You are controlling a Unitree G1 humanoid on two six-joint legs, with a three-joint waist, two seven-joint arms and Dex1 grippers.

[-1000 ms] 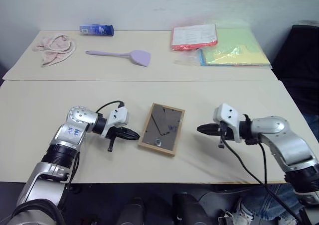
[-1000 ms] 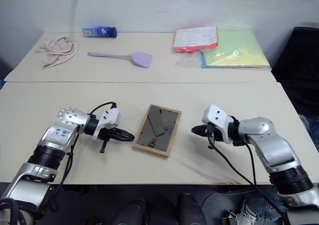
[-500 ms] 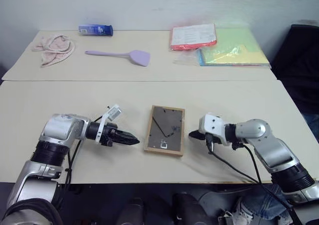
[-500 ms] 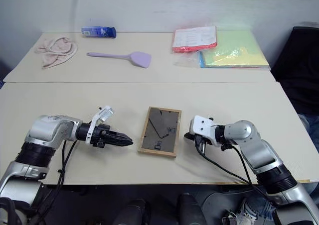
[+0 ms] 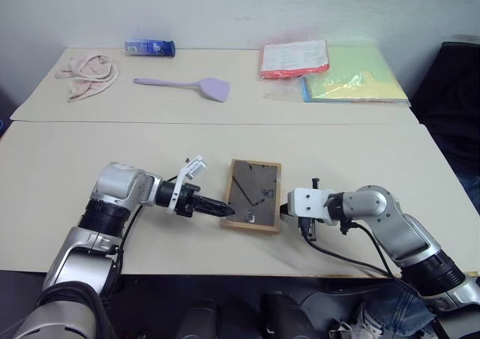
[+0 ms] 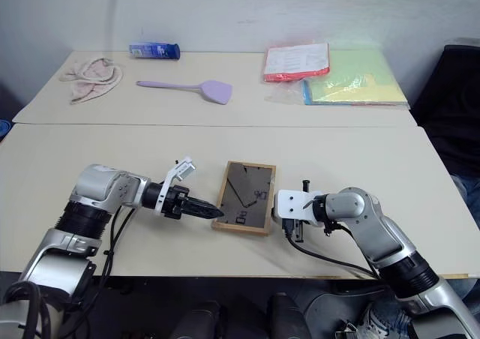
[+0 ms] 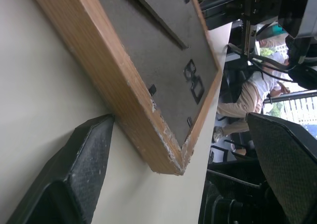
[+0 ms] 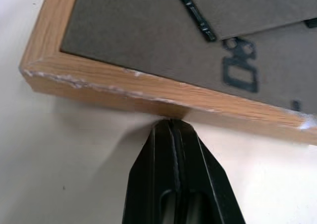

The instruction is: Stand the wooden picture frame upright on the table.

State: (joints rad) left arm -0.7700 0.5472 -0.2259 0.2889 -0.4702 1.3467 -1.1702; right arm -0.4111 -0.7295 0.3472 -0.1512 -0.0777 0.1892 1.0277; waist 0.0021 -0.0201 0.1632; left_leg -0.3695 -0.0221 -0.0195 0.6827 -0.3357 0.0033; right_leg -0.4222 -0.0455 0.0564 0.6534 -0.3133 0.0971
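Note:
My right gripper should hold the opposite edge (image 5: 279,200) steady while my left gripper reaches deeper, because the frame's near corner (image 5: 224,223) sits too shallow in my open left gripper.
The wooden picture frame (image 5: 253,200) lies flat on the table (image 5: 225,148) near its front edge, dark grey back panel up. My left gripper (image 5: 226,208) is open at the frame's left side, by its near corner. In the left wrist view one finger (image 7: 74,179) rests on the table against the wood border and the other finger (image 7: 290,169) is raised in the air, clear of the back panel. From the right, my right gripper (image 5: 286,206) is shut, and its tips (image 8: 172,130) touch the frame's (image 8: 163,55) right edge.
On the back table lie a pink cloth (image 5: 88,70), a blue tube (image 5: 150,47), a lilac spatula (image 5: 187,84), a red folder (image 5: 294,58) and green folders (image 5: 358,80). A dark chair (image 5: 461,91) stands at the right.
The left gripper has opened, rolled and moved right to the frame's left edge. The right gripper has slid left against the frame's right edge. The frame has turned squarer to the table's front edge.

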